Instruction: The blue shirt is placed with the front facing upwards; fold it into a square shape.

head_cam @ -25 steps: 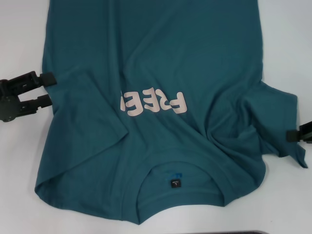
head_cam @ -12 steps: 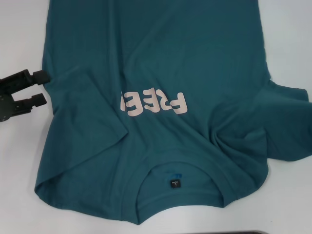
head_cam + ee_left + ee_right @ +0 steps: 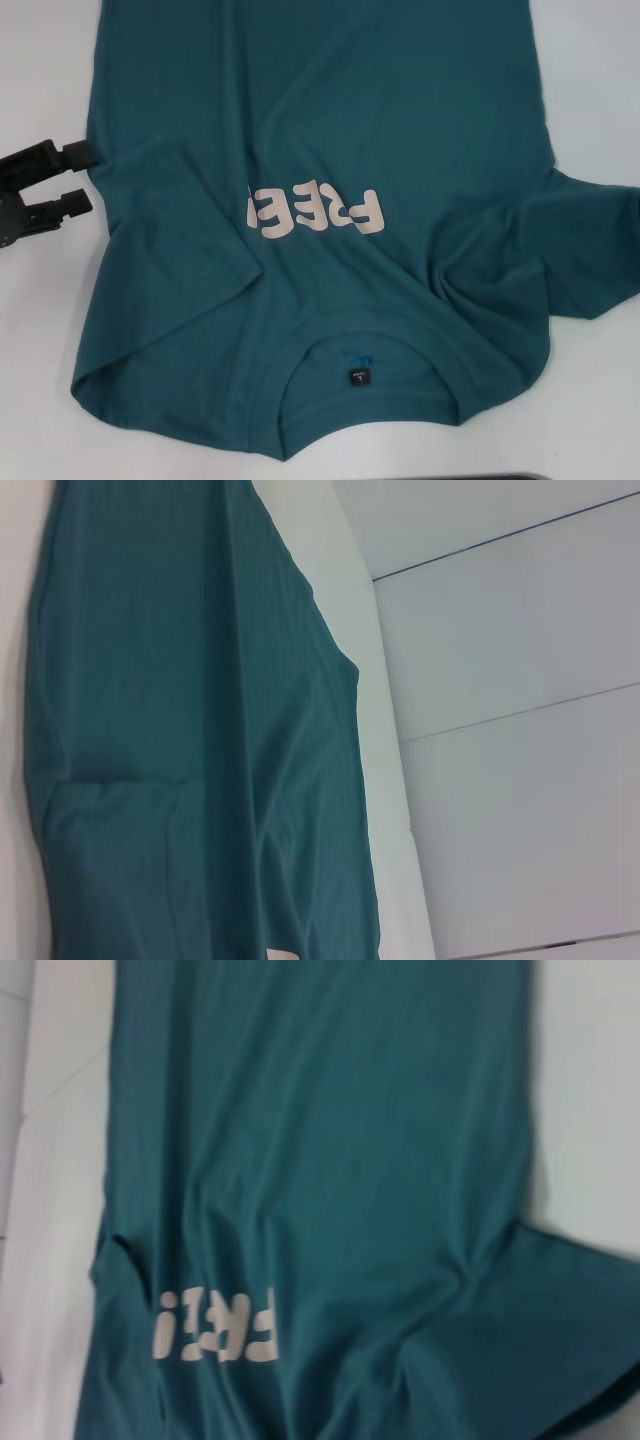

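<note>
The shirt's shoulder is bunched up in creases next to the pale letters. My right gripper should pull the unfolded sleeve away from the shirt's chest before it folds the sleeve inward.
The blue shirt lies front up on the white table, with its collar and black neck tag nearest me. Pale letters cross the chest, and the sleeve on my left is folded inward beside their last part. On my right, the other sleeve spreads out flat to the edge of the head view. My left gripper is open and holds nothing, just off the shirt's left edge. The right gripper is out of view. The left wrist view shows the shirt; the right wrist view shows the shirt and its letters.
Bare white table shows to the left of the shirt and at the far right. A dark strip runs along the front edge of the head view. The table's edge and pale panels beyond it show in the left wrist view.
The right gripper pulled the right sleeve outward and left the view to the right, still holding it; that sleeve is now spread out. The left gripper drew back a little to the left.
</note>
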{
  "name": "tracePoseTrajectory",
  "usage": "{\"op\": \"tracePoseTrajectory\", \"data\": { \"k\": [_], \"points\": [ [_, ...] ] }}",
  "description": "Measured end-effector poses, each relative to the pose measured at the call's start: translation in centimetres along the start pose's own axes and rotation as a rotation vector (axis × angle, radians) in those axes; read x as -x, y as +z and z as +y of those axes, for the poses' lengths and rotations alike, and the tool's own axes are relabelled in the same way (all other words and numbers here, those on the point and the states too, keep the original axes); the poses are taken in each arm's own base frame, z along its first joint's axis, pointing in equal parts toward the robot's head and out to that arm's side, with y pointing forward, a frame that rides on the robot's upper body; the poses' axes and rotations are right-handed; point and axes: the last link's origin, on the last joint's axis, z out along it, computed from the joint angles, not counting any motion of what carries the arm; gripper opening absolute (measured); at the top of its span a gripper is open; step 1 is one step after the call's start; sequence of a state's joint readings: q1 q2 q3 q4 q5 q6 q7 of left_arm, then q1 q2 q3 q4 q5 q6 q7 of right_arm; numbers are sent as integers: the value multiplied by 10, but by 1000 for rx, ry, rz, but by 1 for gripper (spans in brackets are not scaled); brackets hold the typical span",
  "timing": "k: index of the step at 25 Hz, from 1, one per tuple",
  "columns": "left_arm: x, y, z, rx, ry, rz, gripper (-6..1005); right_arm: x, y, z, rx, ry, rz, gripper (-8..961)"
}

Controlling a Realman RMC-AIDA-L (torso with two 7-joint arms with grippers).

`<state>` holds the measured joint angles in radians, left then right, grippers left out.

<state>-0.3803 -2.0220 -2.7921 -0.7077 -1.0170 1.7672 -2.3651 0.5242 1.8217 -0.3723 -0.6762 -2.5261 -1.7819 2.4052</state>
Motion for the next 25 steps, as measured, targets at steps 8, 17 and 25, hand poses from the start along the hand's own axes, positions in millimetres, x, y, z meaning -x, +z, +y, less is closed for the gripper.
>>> {"op": "tracePoseTrajectory", "data": {
  "k": [8,17,25],
  "points": [
    [-1,-1,0,1,-2,9,933,16,-7,15,21,-31,-24,42],
    [0,-6,-2,-5,-8,19,933,22,-5,22,7,-61,3,51],
    [1,-7,-3,-6,-12,20,933,21,-20,8,-39,-21,-59,60]
  ]
}}
